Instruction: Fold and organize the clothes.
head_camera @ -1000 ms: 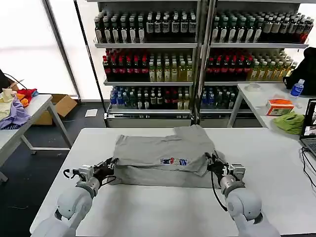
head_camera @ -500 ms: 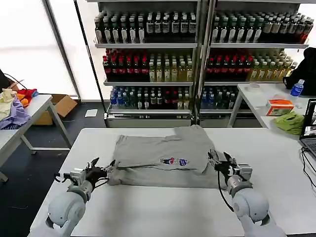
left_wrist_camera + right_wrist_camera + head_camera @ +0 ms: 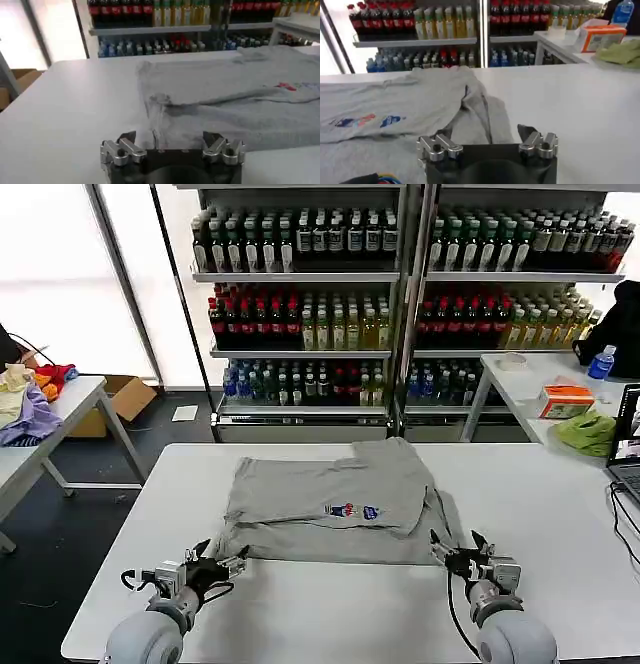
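I expect the grey shirt (image 3: 325,502) to slide toward me in one piece when I pull its near edge, because the upper layer (image 3: 290,487) lies flat across the lower one.
One grey shirt (image 3: 330,499) lies folded flat on the white table (image 3: 330,614), its small multicoloured print (image 3: 352,510) facing up. A sleeve sticks out at the far right corner. My left gripper (image 3: 222,556) sits open and empty just off the shirt's near left corner. My right gripper (image 3: 456,544) is open and empty just off the near right corner. In the left wrist view the open gripper (image 3: 170,139) faces the shirt's (image 3: 225,95) folded edge. In the right wrist view the open gripper (image 3: 484,134) faces the shirt (image 3: 395,107)'s right edge, with its print (image 3: 362,120) off to the left.
Shelves of bottles (image 3: 400,314) stand behind the table. A side table at the right (image 3: 520,379) holds an orange box (image 3: 566,400), a green cloth (image 3: 588,430) and a laptop. Another table with loose clothes (image 3: 30,409) is at the left, with a cardboard box (image 3: 120,399) beyond it.
Both grippers have drawn back from the shirt's left and right edges toward the table's front. The shirt has settled flat and stays put.
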### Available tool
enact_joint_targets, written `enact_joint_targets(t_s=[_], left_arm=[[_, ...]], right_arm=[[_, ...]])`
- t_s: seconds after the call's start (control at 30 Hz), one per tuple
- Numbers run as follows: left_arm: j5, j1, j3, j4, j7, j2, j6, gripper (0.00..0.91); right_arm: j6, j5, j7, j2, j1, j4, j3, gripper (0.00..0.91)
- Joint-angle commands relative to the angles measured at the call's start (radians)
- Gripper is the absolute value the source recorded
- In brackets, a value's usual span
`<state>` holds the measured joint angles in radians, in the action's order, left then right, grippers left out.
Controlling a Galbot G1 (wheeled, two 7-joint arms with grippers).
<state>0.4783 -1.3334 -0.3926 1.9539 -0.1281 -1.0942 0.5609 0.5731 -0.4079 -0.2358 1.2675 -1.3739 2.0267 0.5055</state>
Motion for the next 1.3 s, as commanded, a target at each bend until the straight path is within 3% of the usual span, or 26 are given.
enact_joint_targets(t_s=[0.03,0.07,0.13,0.93,1.3], left_arm=[[-0.023,-0.025,0.002,-0.010,0.016,-0.016,-0.003,0.091],[-0.024,-0.024,0.004,-0.011,0.018,-0.016,-0.005,0.030],[-0.023,-0.024,0.006,-0.011,0.028,-0.015,-0.007,0.010],[-0.016,-0.032,0.008,-0.003,0.083,0.003,-0.034,0.010],[-0.033,-0.186,-0.029,0.127,0.076,0.021,-0.020,0.010]], right_arm=[[0.004,0.014,-0.014,0.017,-0.043,0.012,-0.011,0.000],[0.004,0.014,-0.013,0.020,-0.044,0.008,-0.015,0.000],[0.003,0.014,-0.015,0.024,-0.044,0.003,-0.019,0.000],[0.005,-0.032,-0.008,0.017,-0.042,-0.005,-0.012,0.000],[0.007,-0.085,0.007,-0.016,-0.238,0.153,0.022,0.000]])
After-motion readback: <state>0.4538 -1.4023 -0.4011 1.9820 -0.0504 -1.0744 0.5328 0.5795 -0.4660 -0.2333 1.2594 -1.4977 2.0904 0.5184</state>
